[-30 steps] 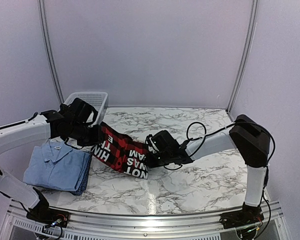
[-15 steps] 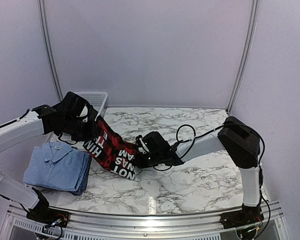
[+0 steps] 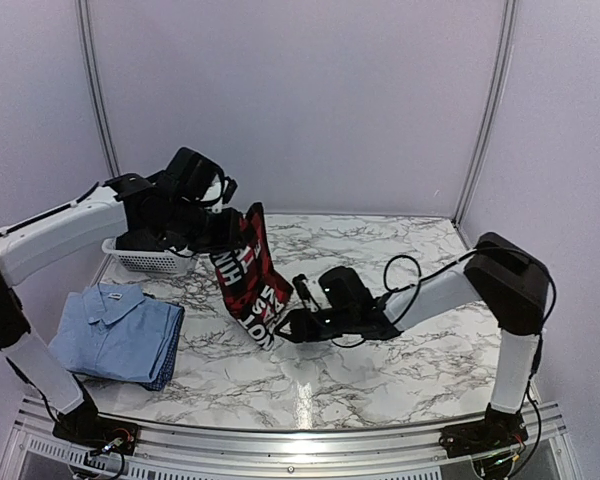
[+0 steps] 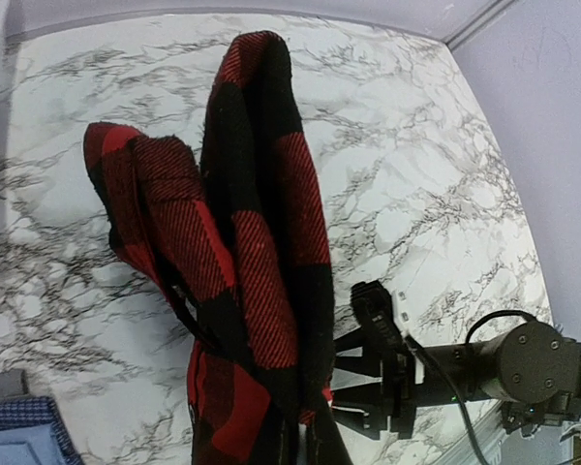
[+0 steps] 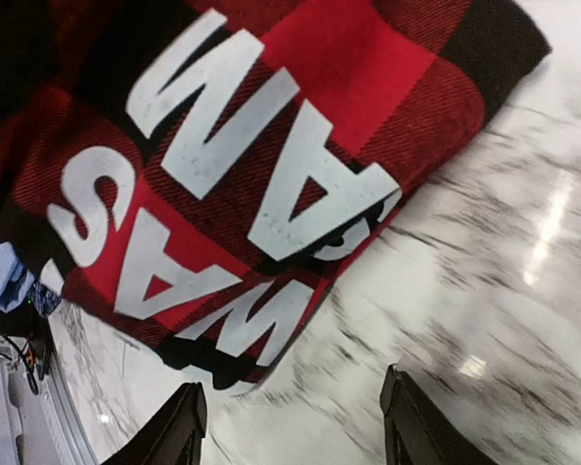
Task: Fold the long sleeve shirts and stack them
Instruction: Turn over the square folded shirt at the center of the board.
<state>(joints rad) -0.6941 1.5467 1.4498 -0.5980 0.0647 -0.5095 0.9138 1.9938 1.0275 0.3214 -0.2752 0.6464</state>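
Observation:
The flannel shirt dangles bunched up, its lettering (image 3: 259, 317) to the front, so next my left gripper swings it across the marble table (image 3: 305, 259) and places it collar side up.
The red-and-black flannel shirt (image 3: 248, 278) hangs bunched above the marble table, white lettering facing the front. My left gripper (image 3: 233, 226) is shut on its top edge; in the left wrist view the cloth (image 4: 257, 262) drapes down over the fingers and hides them. My right gripper (image 3: 286, 325) sits low by the shirt's bottom corner, open, with only bare table between its fingertips (image 5: 196, 392). The lettered hem (image 5: 242, 165) lies just beyond them, not touching. The light blue collared shirt (image 3: 115, 333) lies folded at the front left.
A white mesh basket (image 3: 140, 260) stands at the back left, partly behind my left arm. The right arm (image 3: 500, 285) reaches across the table (image 3: 410, 360) from the right. The grey booth walls close in the back and both sides.
My left arm has lifted the flannel shirt up off the table and swung it right. My right gripper has opened and let go of the hem.

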